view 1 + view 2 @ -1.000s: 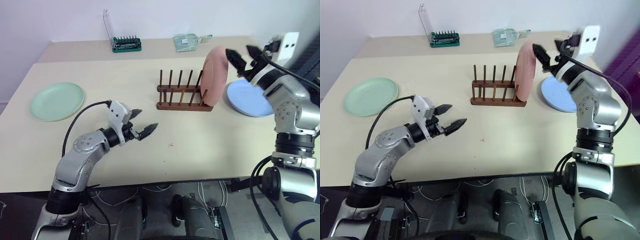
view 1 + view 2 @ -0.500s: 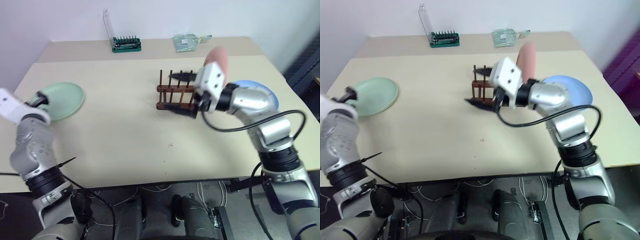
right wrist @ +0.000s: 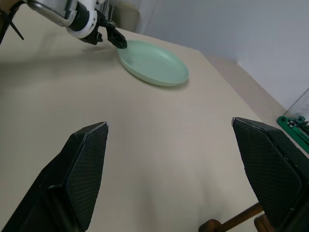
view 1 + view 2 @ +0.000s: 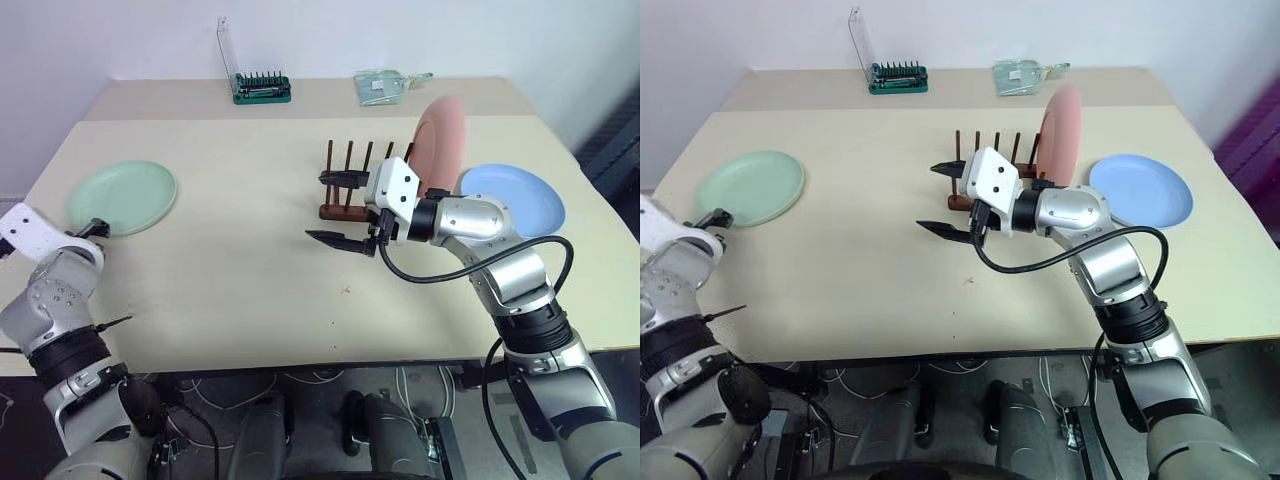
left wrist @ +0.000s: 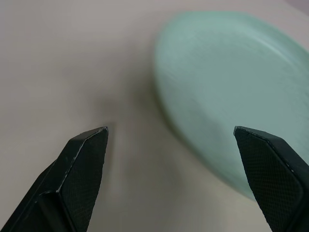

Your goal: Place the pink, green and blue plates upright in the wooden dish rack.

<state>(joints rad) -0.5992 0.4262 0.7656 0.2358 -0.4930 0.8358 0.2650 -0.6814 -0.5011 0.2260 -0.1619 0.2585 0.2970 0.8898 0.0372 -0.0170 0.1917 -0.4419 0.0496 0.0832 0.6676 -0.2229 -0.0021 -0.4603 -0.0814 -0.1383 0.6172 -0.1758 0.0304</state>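
The green plate (image 4: 123, 195) is lying flat, a long way from the robot's right gripper, so the left gripper should grab its near rim (image 4: 117, 233) and pass the plate over at the rack.
The pink plate (image 4: 440, 140) stands upright in the right end of the wooden dish rack (image 4: 352, 186). The blue plate (image 4: 511, 197) lies flat on the table to the rack's right. At the table's left lies the green plate (image 4: 122, 197), also flat. My left gripper (image 5: 170, 130) is open at the near rim of the green plate (image 5: 227, 87), with nothing between its fingers. In front of the rack's left end my right gripper (image 4: 328, 208) hangs open and empty above the table, pointing left toward the green plate (image 3: 153, 63).
A green bit set with a clear lid (image 4: 262, 88) and a clear plastic bag (image 4: 385, 85) lie at the table's far edge. The rack's left slots hold nothing. The beige table (image 4: 250, 270) is bare between the rack and the green plate.
My left arm swung left from the table's middle to the green plate. My right gripper left the pink plate, which stays in the rack, and moved left and down past the rack's front.
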